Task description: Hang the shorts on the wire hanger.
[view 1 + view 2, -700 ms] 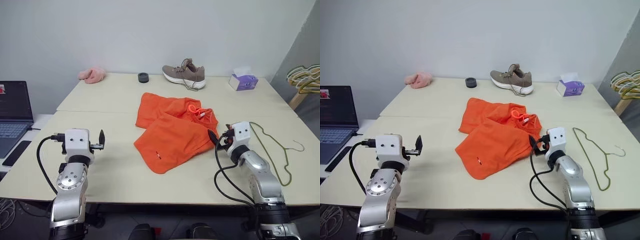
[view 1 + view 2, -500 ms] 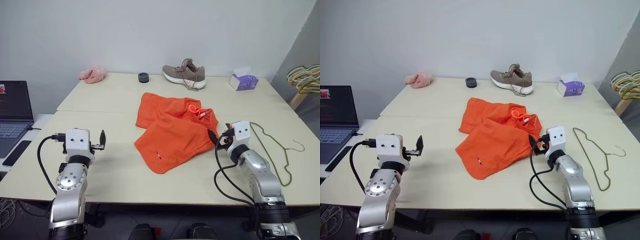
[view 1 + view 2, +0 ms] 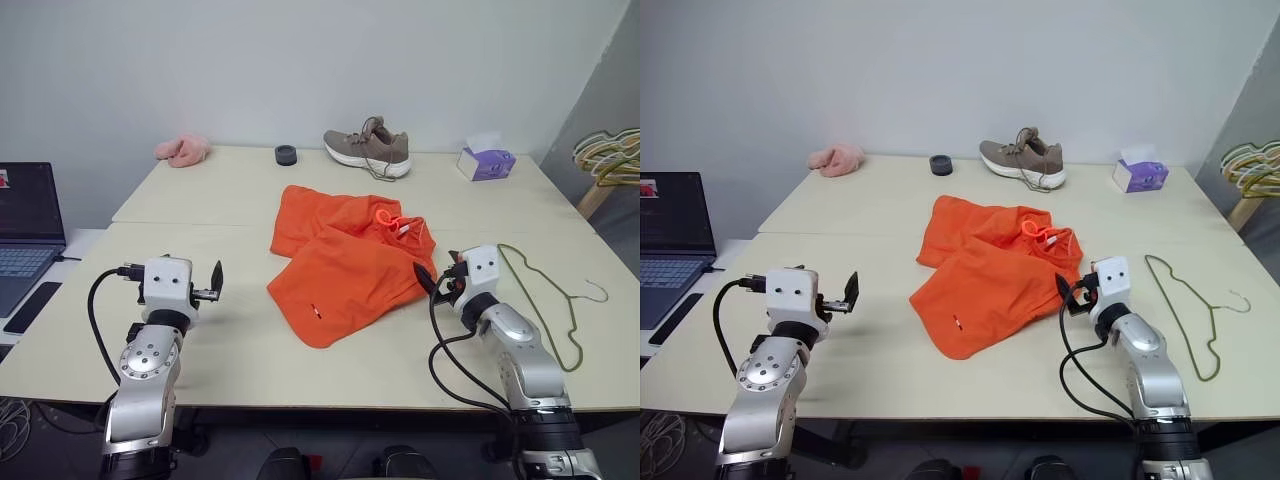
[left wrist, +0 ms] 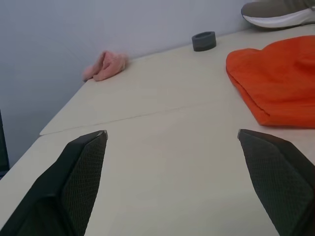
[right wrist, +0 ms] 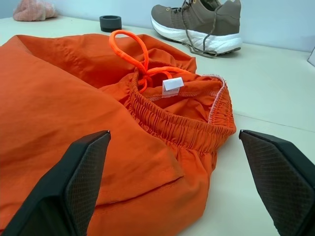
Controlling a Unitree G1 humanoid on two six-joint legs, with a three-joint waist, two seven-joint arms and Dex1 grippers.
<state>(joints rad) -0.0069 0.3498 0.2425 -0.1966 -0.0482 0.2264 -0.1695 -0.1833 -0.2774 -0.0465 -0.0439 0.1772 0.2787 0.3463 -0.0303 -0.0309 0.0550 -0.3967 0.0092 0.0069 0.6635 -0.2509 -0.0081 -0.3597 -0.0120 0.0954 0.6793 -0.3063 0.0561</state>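
The robot's open left gripper has clear table [image 3: 248,318] between it and the shorts' near corner [image 3: 318,334], so it should keep moving toward that corner and close on the corner's edge.
The bright orange shorts [image 3: 345,265] lie folded in the middle of the table, with the elastic waistband [image 5: 182,125] and drawstring loop [image 5: 129,46] toward the right. My right gripper [image 3: 437,277] is open, level, and just off the waistband edge of the shorts; nothing is between its fingers [image 5: 74,182]. The thin olive wire hanger [image 3: 576,364] lies flat on the table to the right of that arm. My left gripper [image 3: 212,290] is open and empty over bare table, well to the left of the shorts, whose edge [image 4: 270,78] lies ahead of it.
Along the far side of the table [image 3: 240,340] sit a pink fluffy cloth [image 3: 183,150], a small black round thing [image 3: 286,154], a brown shoe [image 3: 367,150] and a purple tissue box [image 3: 486,162]. A laptop [image 3: 25,225] stands at far left, and a bunch of coloured hangers [image 3: 610,155] at far right.
My left gripper has shifted a little to the right, toward the shorts. The right gripper, the shorts and the hanger have stayed put.
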